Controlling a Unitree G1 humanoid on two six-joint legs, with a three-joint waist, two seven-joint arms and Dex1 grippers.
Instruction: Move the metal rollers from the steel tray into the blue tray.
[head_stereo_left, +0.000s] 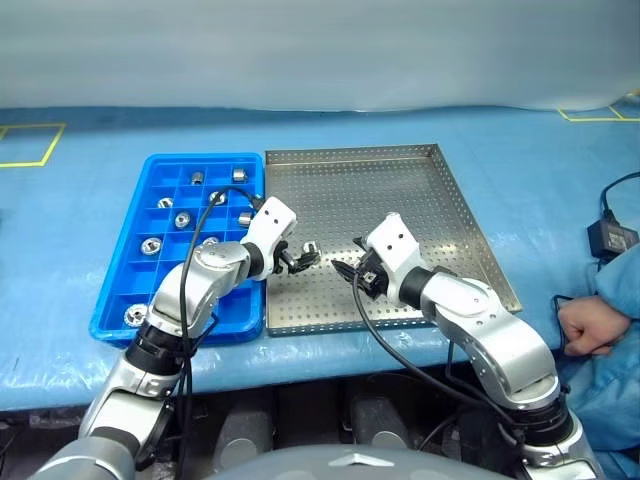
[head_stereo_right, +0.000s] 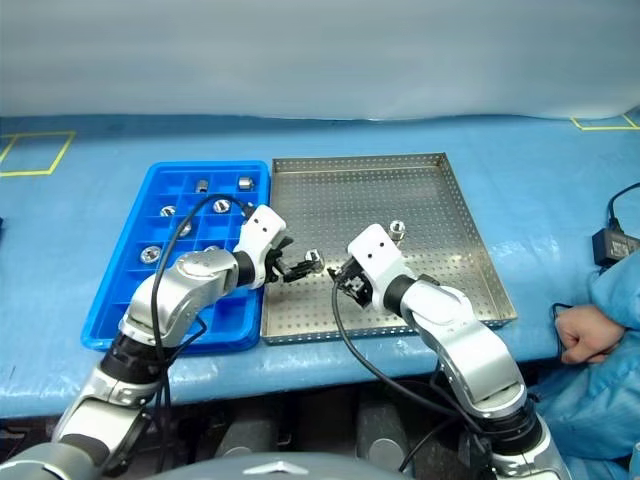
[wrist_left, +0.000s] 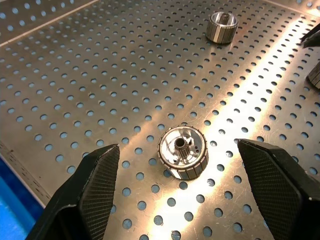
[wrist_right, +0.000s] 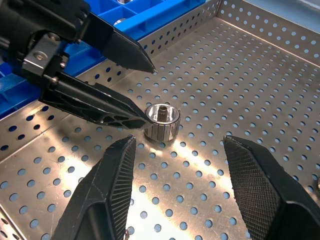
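The roller (head_stereo_right: 315, 258) beside the blue tray has both my grippers facing it, so my left gripper should carry the roller into the blue tray (head_stereo_left: 140, 281) while my right gripper stays back.
On the perforated floor of the steel tray (head_stereo_left: 400, 170), near its edge beside the blue tray (head_stereo_left: 120, 290), stands a metal roller (head_stereo_left: 310, 252). My left gripper (head_stereo_left: 303, 259) is open, one finger on each side of this roller (wrist_left: 182, 152), and neither pad touches it. From the other side my right gripper (head_stereo_left: 345, 270) faces the same roller (wrist_right: 161, 121), open and empty, a short way off. A second roller (head_stereo_right: 397, 230) stands farther back in the steel tray. Several rollers (head_stereo_left: 182, 218) lie in the blue tray's compartments.
A person's hand (head_stereo_left: 590, 325) in a blue sleeve rests at the table's right edge. A black adapter (head_stereo_left: 612, 237) with its cable lies behind that hand. Yellow tape lines (head_stereo_left: 30, 145) mark the blue table cover at the far left.
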